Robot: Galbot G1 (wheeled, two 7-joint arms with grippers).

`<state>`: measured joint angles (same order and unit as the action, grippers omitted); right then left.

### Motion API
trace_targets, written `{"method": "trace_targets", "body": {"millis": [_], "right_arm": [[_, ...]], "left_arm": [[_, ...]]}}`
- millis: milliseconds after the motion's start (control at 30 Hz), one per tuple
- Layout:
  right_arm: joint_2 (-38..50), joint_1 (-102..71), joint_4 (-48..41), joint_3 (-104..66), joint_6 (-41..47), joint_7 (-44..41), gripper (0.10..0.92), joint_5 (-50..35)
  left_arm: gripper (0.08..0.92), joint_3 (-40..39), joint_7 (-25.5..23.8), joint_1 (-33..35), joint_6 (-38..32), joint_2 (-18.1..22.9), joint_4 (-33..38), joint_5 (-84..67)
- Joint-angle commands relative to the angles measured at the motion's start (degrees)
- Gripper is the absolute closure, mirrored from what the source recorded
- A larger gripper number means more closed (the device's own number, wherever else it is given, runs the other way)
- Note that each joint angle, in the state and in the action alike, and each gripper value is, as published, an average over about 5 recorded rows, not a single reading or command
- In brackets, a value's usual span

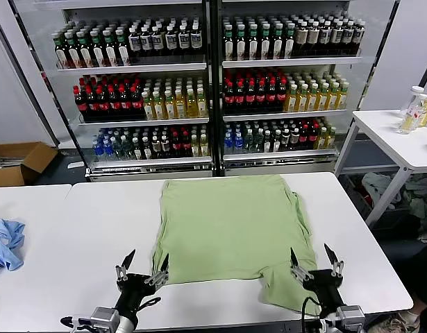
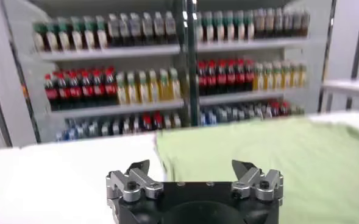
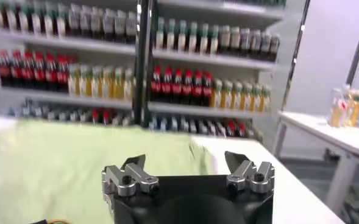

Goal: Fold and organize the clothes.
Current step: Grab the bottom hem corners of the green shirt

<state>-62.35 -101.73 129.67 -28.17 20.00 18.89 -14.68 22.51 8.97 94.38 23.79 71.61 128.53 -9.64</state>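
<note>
My gripper will bring the drooping corner (image 1: pixel 289 288) along when it folds the shirt, because that corner runs limp past the near hem (image 1: pixel 262 277). The corner will lie rumpled on top.
The light green shirt (image 1: pixel 230 232) lies spread flat on the white table (image 1: pixel 102 229), its near hem toward me and one corner drooping at the front right (image 1: pixel 286 295). My left gripper (image 1: pixel 142 267) hovers open just off the shirt's near left corner, nothing between its fingers. My right gripper (image 1: pixel 314 262) stands open beside the near right corner, also empty. The left wrist view shows the shirt (image 2: pixel 270 155) stretching ahead of the left gripper (image 2: pixel 194 170). In the right wrist view the shirt (image 3: pixel 63 158) lies ahead of the right gripper (image 3: pixel 185 165).
A light blue garment (image 1: pixel 5 244) lies crumpled on the table's far left edge. Glass-fronted drink coolers (image 1: pixel 206 83) stand behind the table. A second white table (image 1: pixel 400 139) with bottles is at the right, a cardboard box (image 1: pixel 19 161) on the floor at left.
</note>
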Motion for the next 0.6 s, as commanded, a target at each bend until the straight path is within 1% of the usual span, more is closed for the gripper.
{"method": "trace_targets", "body": {"millis": [33,267,600], "right_arm": [[0.70,-4.22,1.05,-1.71,5.33,0.87,0.203,0.10],[0.25,-5.06,0.37,-0.18,6.66,0.33,0.202,-0.76],[-1.05,-2.72,-1.98,3.58,8.21,-0.59,0.208,-3.31]], "left_arm": [[0.177,-0.87,0.17,-0.90,8.71,-2.98,-1.71,-0.61],[0.177,-1.53,1.09,-2.23,9.28,-4.21,-4.22,-0.88],[0.177,-2.12,2.69,-3.58,9.35,-4.09,-7.49,-1.18]]}}
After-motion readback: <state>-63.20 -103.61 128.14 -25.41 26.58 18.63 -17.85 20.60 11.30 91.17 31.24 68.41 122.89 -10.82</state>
